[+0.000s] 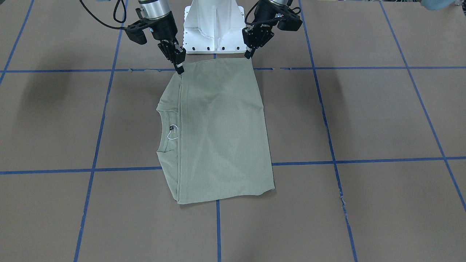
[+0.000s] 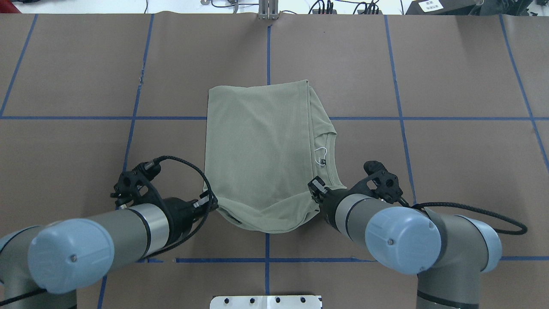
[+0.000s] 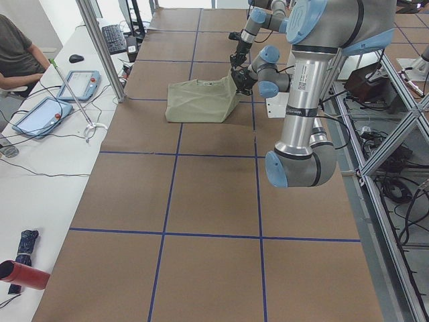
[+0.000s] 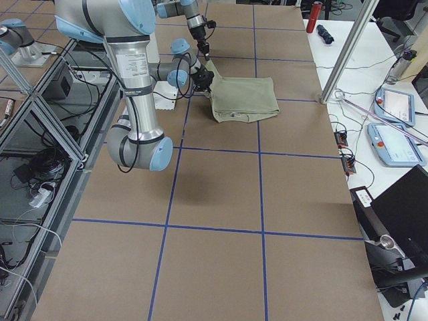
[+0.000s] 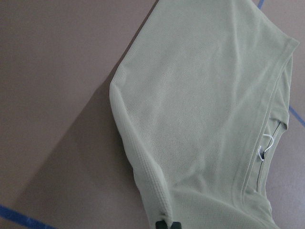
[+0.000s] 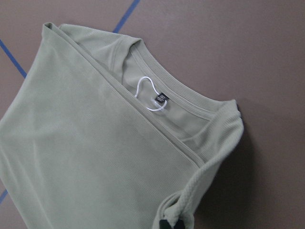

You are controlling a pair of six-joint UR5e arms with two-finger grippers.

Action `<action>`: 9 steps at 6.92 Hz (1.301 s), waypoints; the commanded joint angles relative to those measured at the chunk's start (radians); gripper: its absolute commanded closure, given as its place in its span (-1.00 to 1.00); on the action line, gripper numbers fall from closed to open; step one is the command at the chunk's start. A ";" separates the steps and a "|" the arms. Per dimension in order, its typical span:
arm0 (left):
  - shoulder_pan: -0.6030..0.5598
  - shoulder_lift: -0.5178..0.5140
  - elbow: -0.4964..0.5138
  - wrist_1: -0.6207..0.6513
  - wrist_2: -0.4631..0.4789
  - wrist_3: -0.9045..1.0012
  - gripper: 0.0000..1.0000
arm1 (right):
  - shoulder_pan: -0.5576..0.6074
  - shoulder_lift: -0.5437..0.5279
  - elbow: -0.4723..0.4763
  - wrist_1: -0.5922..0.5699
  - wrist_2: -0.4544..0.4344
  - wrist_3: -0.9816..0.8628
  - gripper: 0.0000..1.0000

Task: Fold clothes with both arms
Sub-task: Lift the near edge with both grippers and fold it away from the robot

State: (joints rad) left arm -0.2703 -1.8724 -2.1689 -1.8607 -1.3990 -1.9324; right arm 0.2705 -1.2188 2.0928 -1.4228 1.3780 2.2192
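Note:
The shirt lies flat ahead, and my grippers are pinching both of its near corners. My left gripper should keep moving its corner forward until that corner meets the shirt's far corner.
The pale sage-green shirt lies folded into a rectangle on the brown table, its crew neck and black label toward my right side. My left gripper is shut on the near corner at the folded edge and holds it slightly off the table. My right gripper is shut on the near corner by the collar. The wrist views show the cloth pinched at the fingertips. The near edge of the shirt sags between the two grippers.
The white pedestal base stands just behind the lifted edge. Blue tape lines grid the table. A person sits at a side table with tablets. A metal post stands at the table's far edge, and a red cylinder lies nearby.

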 commanded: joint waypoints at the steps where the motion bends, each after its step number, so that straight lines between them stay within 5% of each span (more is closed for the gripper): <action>1: -0.157 -0.074 0.128 -0.011 -0.047 0.105 1.00 | 0.134 0.111 -0.147 0.005 0.057 -0.091 1.00; 5: -0.271 -0.174 0.390 -0.141 -0.057 0.187 1.00 | 0.269 0.287 -0.482 0.089 0.118 -0.188 1.00; 7: -0.299 -0.192 0.448 -0.189 -0.057 0.229 1.00 | 0.343 0.329 -0.588 0.157 0.214 -0.208 1.00; 9: -0.329 -0.237 0.539 -0.221 -0.057 0.257 1.00 | 0.363 0.360 -0.675 0.223 0.220 -0.219 1.00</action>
State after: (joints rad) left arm -0.5789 -2.0804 -1.6860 -2.0565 -1.4558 -1.6980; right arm 0.6165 -0.8835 1.4697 -1.2293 1.5879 2.0054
